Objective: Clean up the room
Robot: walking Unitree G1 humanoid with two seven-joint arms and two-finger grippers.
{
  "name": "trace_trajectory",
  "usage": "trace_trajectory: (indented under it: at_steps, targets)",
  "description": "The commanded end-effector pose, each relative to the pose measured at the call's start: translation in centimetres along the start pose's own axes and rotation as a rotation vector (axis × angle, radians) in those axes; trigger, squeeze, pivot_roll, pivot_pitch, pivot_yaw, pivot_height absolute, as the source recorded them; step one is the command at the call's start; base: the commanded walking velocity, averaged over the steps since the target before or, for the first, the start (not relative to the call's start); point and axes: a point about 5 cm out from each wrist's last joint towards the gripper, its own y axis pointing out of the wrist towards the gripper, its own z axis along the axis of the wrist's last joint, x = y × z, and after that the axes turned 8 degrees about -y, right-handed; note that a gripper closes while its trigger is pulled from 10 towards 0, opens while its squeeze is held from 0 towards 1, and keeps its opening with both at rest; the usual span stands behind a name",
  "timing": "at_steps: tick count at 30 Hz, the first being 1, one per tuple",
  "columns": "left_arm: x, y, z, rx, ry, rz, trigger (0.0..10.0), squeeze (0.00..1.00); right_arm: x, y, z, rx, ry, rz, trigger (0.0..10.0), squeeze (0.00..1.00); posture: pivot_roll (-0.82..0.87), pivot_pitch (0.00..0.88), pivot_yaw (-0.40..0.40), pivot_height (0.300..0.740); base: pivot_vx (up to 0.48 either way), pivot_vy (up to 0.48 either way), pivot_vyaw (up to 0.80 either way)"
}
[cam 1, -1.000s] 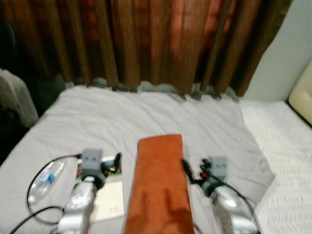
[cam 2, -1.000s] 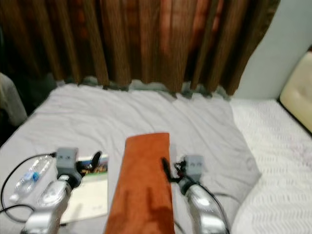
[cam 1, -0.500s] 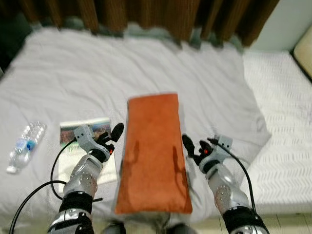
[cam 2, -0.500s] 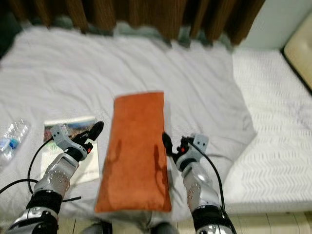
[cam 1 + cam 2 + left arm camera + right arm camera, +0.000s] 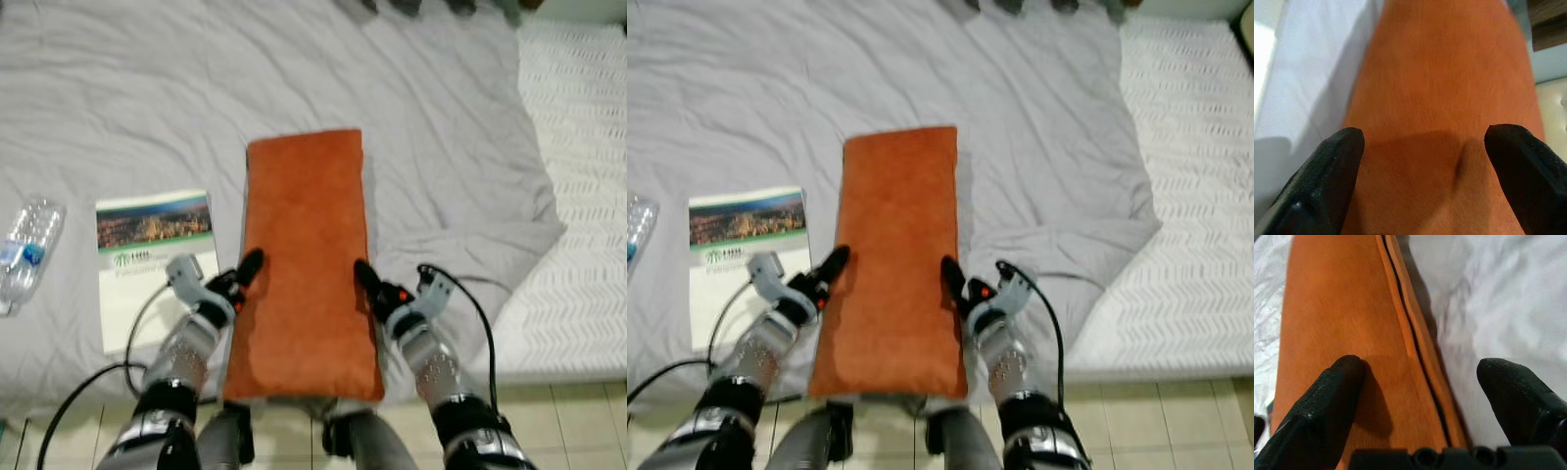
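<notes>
My gripper will press the folds together over the zipper when it grips along the orange cushion's edge [image 5: 366, 211], because only a narrow dark slit [image 5: 1412, 328] runs between the soft folds there.
A long orange cushion [image 5: 306, 255] lies lengthwise over the near edge of the grey bed [image 5: 147, 98]. It lies between my two grippers. My left gripper [image 5: 245, 269] is by its left edge and my right gripper [image 5: 362, 279] by its right edge, both near the cushion's near half. In the left wrist view the left gripper [image 5: 1420, 171] is open, its black fingers spread wide over the orange fabric. In the right wrist view the right gripper [image 5: 1422, 391] is open as well; one finger is over the cushion, the other stands over the sheet beside the cushion's seam.
A book [image 5: 152, 250] with a landscape cover lies on the sheet left of the cushion. Further left lies a plastic water bottle [image 5: 24, 250]. The bed's own white patterned sheet shows on the right, where the grey cover ends. Tiled floor [image 5: 568, 431] shows at the bed's near edge.
The camera has tilted down from the curtains to the bed's near edge, so the whole picture has shifted. The cushion stays on the bed throughout.
</notes>
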Motion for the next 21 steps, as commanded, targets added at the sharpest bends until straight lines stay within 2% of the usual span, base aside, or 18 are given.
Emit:
trace_trajectory:
  at_steps: [1,2,5,6,7,9,15,18,19,21]
  targets:
    - [-0.9,-0.4,-1.5,-0.038,-0.056,0.037,10.0,0.00,0.8,-0.6,-1.9,-0.071,0.068,-0.031,10.0,0.00,-0.08,0.601,-0.124,0.740,0.000,0.000,0.00]
    - [-0.6,-0.2,-1.7,-0.042,-0.089,0.028,10.0,0.00,0.5,-0.4,-2.2,-0.085,0.084,-0.022,10.0,0.00,-0.08,0.606,-0.124,0.740,0.000,0.000,0.00]
    - [-0.4,0.0,-2.0,-0.047,-0.109,0.029,10.0,0.00,0.3,-0.3,-2.4,-0.098,0.093,-0.015,10.0,0.00,-0.08,0.610,-0.125,0.740,0.000,0.000,0.00]
    - [-0.5,0.1,-3.6,-0.101,-0.119,0.077,10.0,0.00,-0.1,0.0,-3.3,-0.135,0.129,-0.009,10.0,0.00,-0.08,0.629,-0.128,0.740,0.000,0.000,0.00]
    - [-0.5,0.1,-3.6,-0.101,-0.119,0.077,10.0,0.00,-0.1,0.0,-3.3,-0.135,0.129,-0.009,10.0,0.00,-0.08,0.629,-0.128,0.740,0.000,0.000,0.00]
    - [-0.9,-0.2,-4.9,-0.138,-0.116,0.138,10.0,0.00,-0.3,0.0,-4.2,-0.175,0.155,-0.020,10.0,0.00,-0.07,0.634,-0.127,0.740,0.000,0.000,0.00]
    - [-1.1,-0.4,-5.7,-0.140,-0.146,0.164,10.0,0.00,-0.5,-0.4,-6.0,-0.238,0.105,-0.047,10.0,0.00,-0.05,0.639,-0.122,0.740,0.000,0.000,0.00]
    - [-1.0,-0.4,-6.0,-0.152,-0.143,0.160,10.0,0.00,-0.7,-0.5,-6.4,-0.249,0.109,-0.045,10.0,0.00,-0.04,0.636,-0.122,0.740,0.000,0.000,0.00]
    - [-1.1,-0.5,-6.2,-0.162,-0.143,0.166,0.0,0.00,-0.9,-0.6,-6.9,-0.263,0.115,-0.047,10.0,0.00,-0.04,0.635,-0.122,0.740,0.000,0.000,0.00]
    - [-1.2,-0.6,-6.4,-0.169,-0.142,0.172,0.0,0.00,-1.0,-0.7,-7.2,-0.273,0.119,-0.050,10.0,0.00,-0.04,0.633,-0.123,0.740,0.000,0.000,0.00]
